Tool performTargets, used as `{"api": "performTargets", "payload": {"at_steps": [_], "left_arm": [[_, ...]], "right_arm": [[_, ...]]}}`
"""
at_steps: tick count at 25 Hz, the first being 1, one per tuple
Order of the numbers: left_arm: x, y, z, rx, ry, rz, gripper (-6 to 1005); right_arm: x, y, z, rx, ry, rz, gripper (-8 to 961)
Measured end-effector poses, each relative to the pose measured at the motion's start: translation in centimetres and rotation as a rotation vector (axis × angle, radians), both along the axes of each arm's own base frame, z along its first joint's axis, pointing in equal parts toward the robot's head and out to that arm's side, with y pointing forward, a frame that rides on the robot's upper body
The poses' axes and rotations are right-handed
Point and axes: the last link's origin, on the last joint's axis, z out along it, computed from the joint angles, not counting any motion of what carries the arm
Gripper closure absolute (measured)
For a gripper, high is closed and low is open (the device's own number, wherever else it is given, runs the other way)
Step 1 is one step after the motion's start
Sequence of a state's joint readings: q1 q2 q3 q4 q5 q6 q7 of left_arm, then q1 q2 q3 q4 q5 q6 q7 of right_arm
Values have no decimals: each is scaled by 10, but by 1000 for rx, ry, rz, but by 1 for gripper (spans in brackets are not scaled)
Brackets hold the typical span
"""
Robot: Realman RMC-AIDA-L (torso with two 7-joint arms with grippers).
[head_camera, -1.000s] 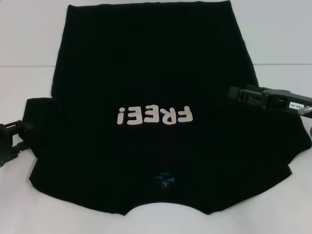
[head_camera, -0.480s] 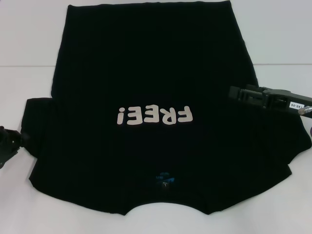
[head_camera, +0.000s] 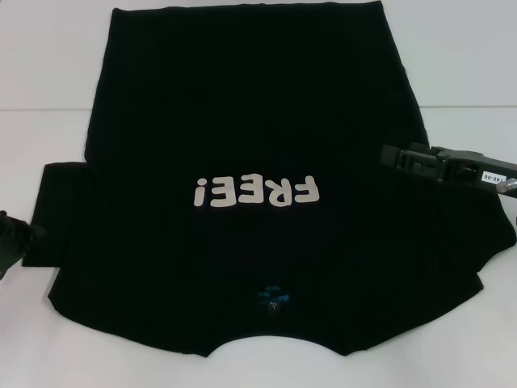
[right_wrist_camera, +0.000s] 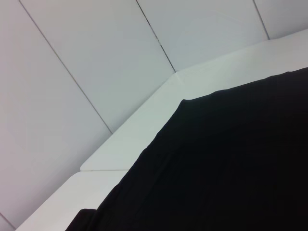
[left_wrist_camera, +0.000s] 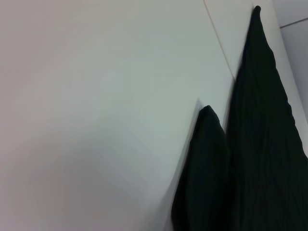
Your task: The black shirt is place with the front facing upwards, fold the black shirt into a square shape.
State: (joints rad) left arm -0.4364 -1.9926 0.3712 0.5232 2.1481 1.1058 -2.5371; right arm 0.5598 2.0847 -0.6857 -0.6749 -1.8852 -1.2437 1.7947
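Note:
I should open my left gripper, reach farther in over the sleeve [head_camera: 53, 218] and close it there before folding the sleeve, because it is too shallow at the sleeve's cuff [head_camera: 35, 225].
The black shirt [head_camera: 242, 97] lies spread flat on the white table [head_camera: 48, 97], front up. Its off-white "FREE!" lettering [head_camera: 252, 191] reads upside down, and the blue neck label [head_camera: 271, 297] is toward the near edge. My left gripper [head_camera: 10, 236] is at the far left edge of the head view, closed at the edge of the shirt's left sleeve [head_camera: 60, 210], and mostly cut off. My right gripper [head_camera: 388, 156] hovers over the shirt's right side, pointing inward. The left wrist view shows the sleeve [left_wrist_camera: 204, 183] beside the shirt body [left_wrist_camera: 260, 144]. The right wrist view shows the shirt [right_wrist_camera: 231, 168].
White tabletop [left_wrist_camera: 96, 120] surrounds the shirt on the left, the right and the far side. A table seam runs behind it, and the right wrist view shows the table's far edge [right_wrist_camera: 144, 130] against white wall panels.
My left gripper has drawn back leftward, almost out of the head view. The left sleeve now lies flatter and reaches further left. The right arm has barely moved.

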Motion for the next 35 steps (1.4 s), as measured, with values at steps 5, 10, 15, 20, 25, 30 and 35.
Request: {"api": "performTargets", "payload": {"at_steps": [5, 10, 15, 20, 25, 30, 35], "left_arm": [[3, -3, 6, -12, 4, -39, 996], [2, -12, 12, -37, 9, -65, 997], [-3, -18, 12, -48, 0, -31, 872], [-4, -19, 15, -43, 6, -21, 674], [-3, -17, 20, -29, 27, -30, 464], [-5, -15, 21, -21, 51, -26, 342], [-6, -10, 23, -6, 79, -23, 343]], "right_arm": [[0, 0, 1, 2, 1, -1, 188], [2, 0, 3, 10, 3, -6, 190], [1, 0, 3, 11, 5, -6, 191], [-1, 2, 3, 11, 6, 0, 193], [-1, 2, 4, 11, 5, 2, 194], [-1, 3, 4, 12, 4, 2, 196], [-2, 4, 4, 16, 2, 1, 198]]}}
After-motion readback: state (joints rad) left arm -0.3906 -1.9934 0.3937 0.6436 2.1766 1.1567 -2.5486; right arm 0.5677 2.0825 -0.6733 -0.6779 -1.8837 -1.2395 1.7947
